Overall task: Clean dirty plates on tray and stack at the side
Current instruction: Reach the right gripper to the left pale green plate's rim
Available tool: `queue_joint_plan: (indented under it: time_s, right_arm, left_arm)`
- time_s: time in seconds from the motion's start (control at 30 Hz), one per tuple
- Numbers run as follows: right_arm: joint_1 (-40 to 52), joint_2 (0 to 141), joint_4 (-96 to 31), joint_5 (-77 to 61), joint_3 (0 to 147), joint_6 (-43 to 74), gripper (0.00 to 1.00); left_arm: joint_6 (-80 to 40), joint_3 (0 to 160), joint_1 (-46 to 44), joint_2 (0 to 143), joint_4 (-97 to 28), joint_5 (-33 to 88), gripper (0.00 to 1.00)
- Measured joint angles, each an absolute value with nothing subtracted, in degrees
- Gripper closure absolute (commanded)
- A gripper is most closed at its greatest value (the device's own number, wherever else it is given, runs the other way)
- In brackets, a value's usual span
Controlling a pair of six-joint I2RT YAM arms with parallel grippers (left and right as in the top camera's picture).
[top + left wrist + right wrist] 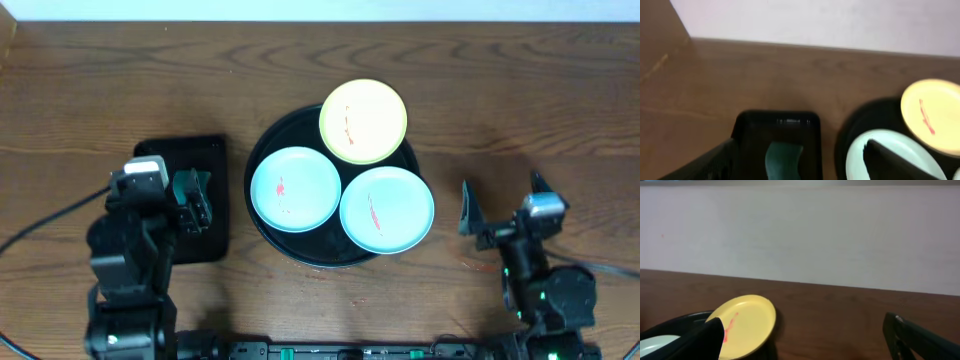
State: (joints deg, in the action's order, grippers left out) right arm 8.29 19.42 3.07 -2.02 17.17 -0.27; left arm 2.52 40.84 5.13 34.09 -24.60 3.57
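Observation:
The robot's left gripper points toward the white wall [815, 22] and the teal sponge is low beneath it, so the robot should raise that gripper, tip it down and take hold of the sponge [782, 161] from above.
The round black tray [300, 248] sits mid-table and holds three plates, each with a red smear: a pale yellow plate [363, 121] at the back, a mint plate [295, 188] at left and a mint plate [387, 209] at right. My left gripper [190, 200] is open and empty above a small rectangular tray, left of the round tray. The left wrist view shows its fingers [800, 167] apart, the round tray [865, 117], the left mint plate [890, 137] and the yellow plate [932, 122]. My right gripper [502, 205] is open and empty, right of the tray; the right wrist view shows its fingers [807, 345] apart, with the yellow plate [745, 325] and the tray [675, 325].
A smaller rectangular black tray [200, 155] lies at the left, and a teal sponge [783, 157] rests in it under my left gripper. A white wall [800, 235] runs along the table's far edge. Bare wood [520, 110] surrounds the trays.

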Motion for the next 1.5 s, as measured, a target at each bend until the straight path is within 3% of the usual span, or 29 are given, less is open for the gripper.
queue_joint_plan:
  time_s: [0.2,0.57,0.8,0.93,1.03,1.13,1.27,1.5]
  right_arm:
    - [8.32,34.15,-0.05,-7.55,28.84,-0.32,0.01]
    - [8.32,61.08,-21.80,-22.59,57.52,-0.58,0.01]
    - [8.32,76.64,-39.11,-30.89,73.80,-0.69,0.01]
    - [8.34,81.45,-38.54,-32.93,74.91,-0.43,0.01]
    - [8.49,83.81,-35.66,-34.89,74.96,0.75,0.07]
    - [10.00,85.73,-34.48,-35.11,74.96,2.79,0.06]
    - [15.99,88.05,-34.44,-31.05,74.96,7.75,0.05]
    - [25.67,96.36,-38.33,-24.64,80.77,15.68,0.15]
  left_arm:
    - [2.33,52.14,5.13,41.85,-35.24,3.73,0.20]
    - [2.31,74.76,5.13,57.47,-58.92,3.73,0.20]
    - [2.22,77.60,5.13,62.63,-59.81,3.97,0.20]
    - [1.89,77.60,5.13,63.99,-59.83,4.36,0.20]
    - [1.83,77.60,5.13,64.75,-59.81,4.38,0.20]
    - [1.69,77.60,5.13,65.32,-59.83,4.38,0.20]
    - [1.17,77.60,5.13,65.63,-59.83,3.81,0.20]
    - [-5.43,77.60,5.13,67.46,-60.16,2.15,0.20]
